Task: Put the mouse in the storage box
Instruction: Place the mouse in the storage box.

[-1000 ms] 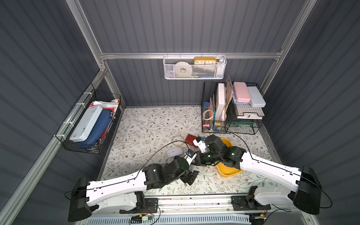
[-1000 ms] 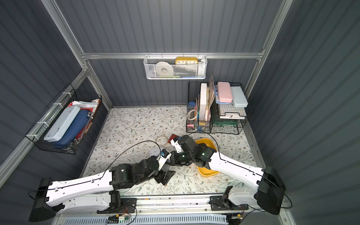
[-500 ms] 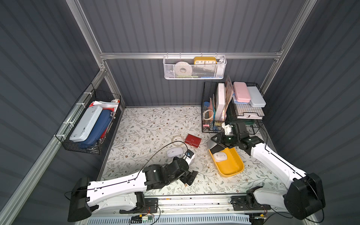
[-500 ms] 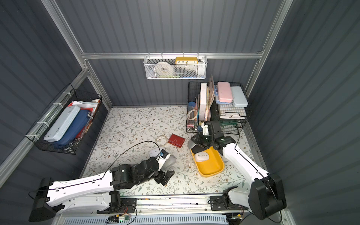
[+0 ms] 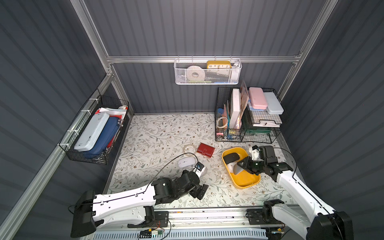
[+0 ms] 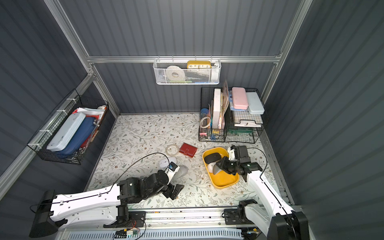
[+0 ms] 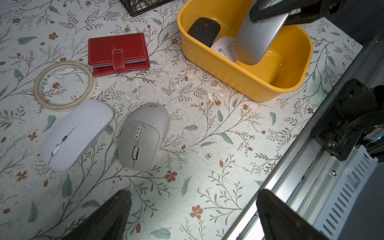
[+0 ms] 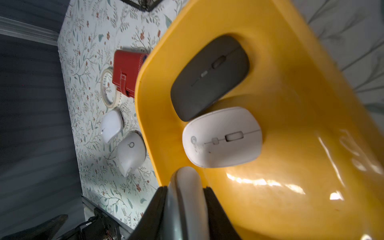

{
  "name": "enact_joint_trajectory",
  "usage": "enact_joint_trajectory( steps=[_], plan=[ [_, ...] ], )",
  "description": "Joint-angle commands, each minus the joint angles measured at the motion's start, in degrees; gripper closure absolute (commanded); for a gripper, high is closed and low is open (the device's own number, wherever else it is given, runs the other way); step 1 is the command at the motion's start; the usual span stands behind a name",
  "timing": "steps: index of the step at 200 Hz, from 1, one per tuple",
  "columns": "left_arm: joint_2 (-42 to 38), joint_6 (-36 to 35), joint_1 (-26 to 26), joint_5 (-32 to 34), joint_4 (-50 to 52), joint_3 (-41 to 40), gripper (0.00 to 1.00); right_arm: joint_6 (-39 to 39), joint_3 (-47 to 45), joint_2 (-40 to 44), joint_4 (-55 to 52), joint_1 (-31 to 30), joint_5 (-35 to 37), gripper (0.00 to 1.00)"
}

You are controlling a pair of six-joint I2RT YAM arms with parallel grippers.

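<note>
I should go on lowering the silver mouse (image 5: 238, 169) with my right gripper toward the storage box's free bottom (image 5: 244, 180) until the mouse is low before I let go, because it is hanging inside the storage box's rim.
The storage box (image 5: 246, 179) (image 6: 224, 181) is a yellow tub at the table's front right. A black mouse (image 5: 231, 158) (image 8: 209, 76) and a white mouse (image 8: 222, 137) lie in it. My right gripper (image 5: 244, 165) (image 8: 186, 189) is shut on a silver mouse (image 7: 257, 37) (image 8: 187, 193), held tilted above the box's middle. My left gripper (image 5: 200, 192) (image 7: 193, 199) stands open and holds nothing, low near the front edge. Just beyond it lie a white mouse (image 5: 186, 162) (image 7: 76, 134) and a beige mouse (image 6: 181, 171) (image 7: 143, 135), side by side on the mat.
A red wallet (image 5: 205, 150) and a tape ring (image 5: 189, 148) lie left of the box. Black wire racks (image 5: 247, 133) stand behind it at the back right. A white mesh basket (image 5: 207, 72) hangs on the back wall, and a black wire basket (image 5: 93, 135) on the left wall.
The right arm has swung from the table's middle, beside the left gripper, back to the right, and now holds the silver mouse over the yellow box. The left arm has hardly moved.
</note>
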State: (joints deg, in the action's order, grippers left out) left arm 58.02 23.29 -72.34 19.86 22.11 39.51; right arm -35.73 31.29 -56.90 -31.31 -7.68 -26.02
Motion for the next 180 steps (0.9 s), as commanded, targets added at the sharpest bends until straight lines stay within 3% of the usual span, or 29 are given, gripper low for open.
enact_joint_trajectory(
  steps=[1,75,180],
  plan=[
    [-1.0,1.3,0.1,1.1,0.5,-1.1,0.01,0.2,-1.6,1.6,2.3,-0.2,-2.1,0.74],
    [0.4,0.5,0.1,1.2,0.6,-0.4,0.01,-0.3,-5.4,0.2,4.9,-2.5,-1.2,0.74],
    [2.7,-0.1,0.1,1.1,0.4,-0.1,0.01,-1.1,-6.1,0.3,5.6,-2.6,4.3,0.44]
  ],
)
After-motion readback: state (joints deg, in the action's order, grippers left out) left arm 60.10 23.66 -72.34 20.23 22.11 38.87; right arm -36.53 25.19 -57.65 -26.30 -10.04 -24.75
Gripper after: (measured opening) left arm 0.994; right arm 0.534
